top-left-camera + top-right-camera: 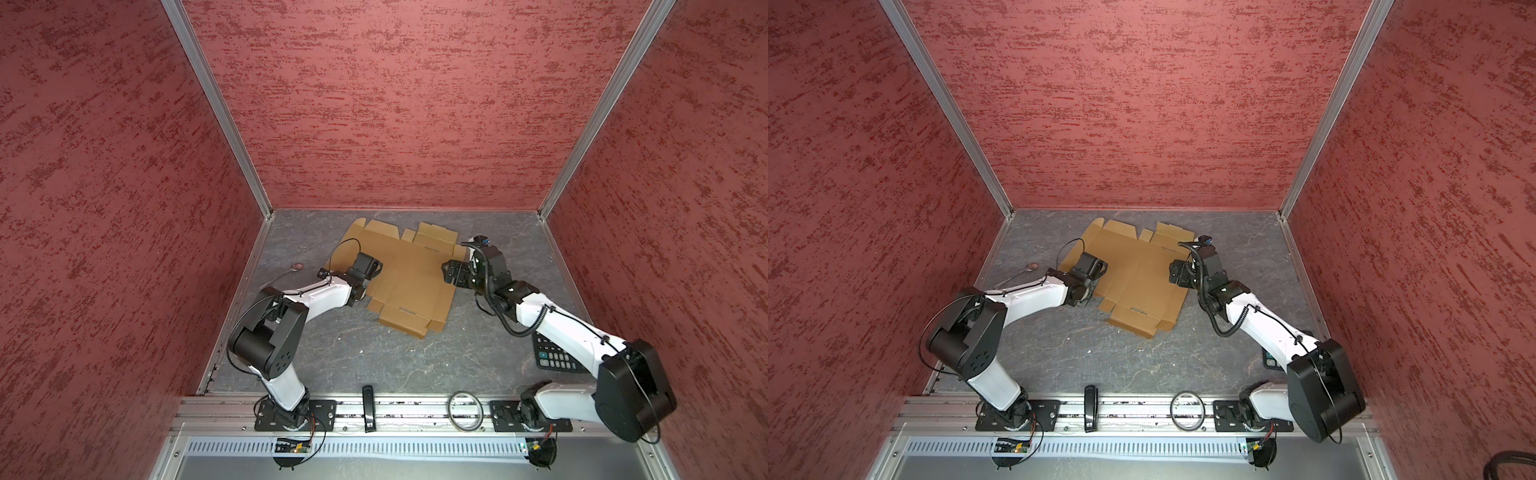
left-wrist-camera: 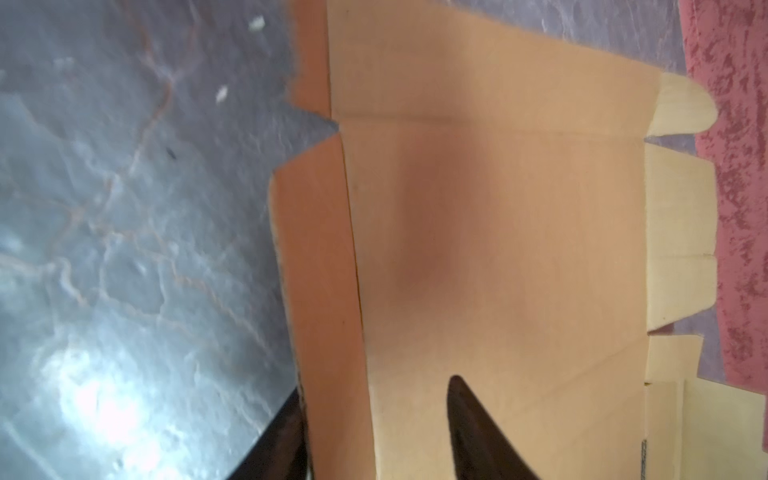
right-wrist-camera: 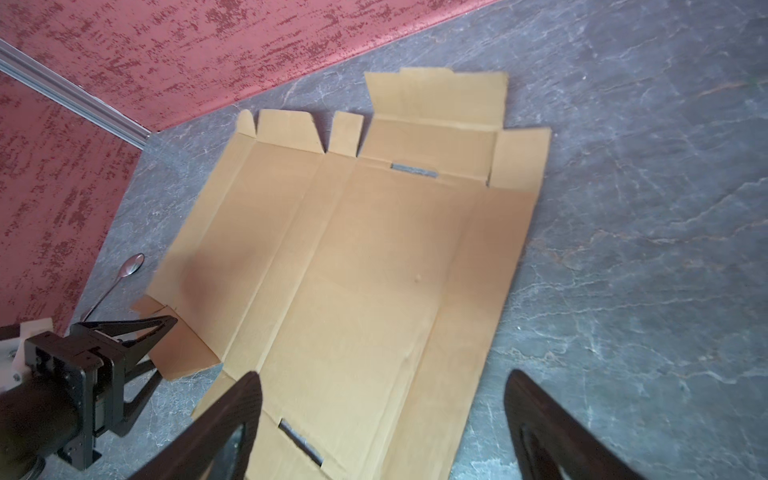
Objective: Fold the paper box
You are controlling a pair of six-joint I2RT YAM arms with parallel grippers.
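Observation:
The paper box lies slanted [image 1: 406, 276] below my grippers. My right gripper should grab the box's long edge [image 1: 450, 300] and turn the box before my left gripper folds the box's side flap.
The paper box [image 1: 409, 276] [image 1: 1138, 278] is a flat brown die-cut cardboard sheet with flaps and slots, lying on the dark grey tabletop in both top views. My left gripper [image 1: 375, 268] [image 1: 1100, 268] is at the sheet's left edge. In the left wrist view its jaws [image 2: 376, 386] stand open astride a side flap [image 2: 316, 257], one finger on the table side and the other over the panel. My right gripper [image 1: 446, 272] [image 3: 382, 399] hangs open over the sheet's right edge with nothing between its fingers. The right wrist view shows most of the sheet [image 3: 353, 270] and the left gripper [image 3: 166, 345].
A spoon [image 1: 291, 270] [image 3: 133, 264] lies left of the sheet. A black calculator [image 1: 552, 353] sits under the right arm. A ring [image 1: 465, 409] and a small black device [image 1: 368, 407] rest on the front rail. Red walls enclose three sides.

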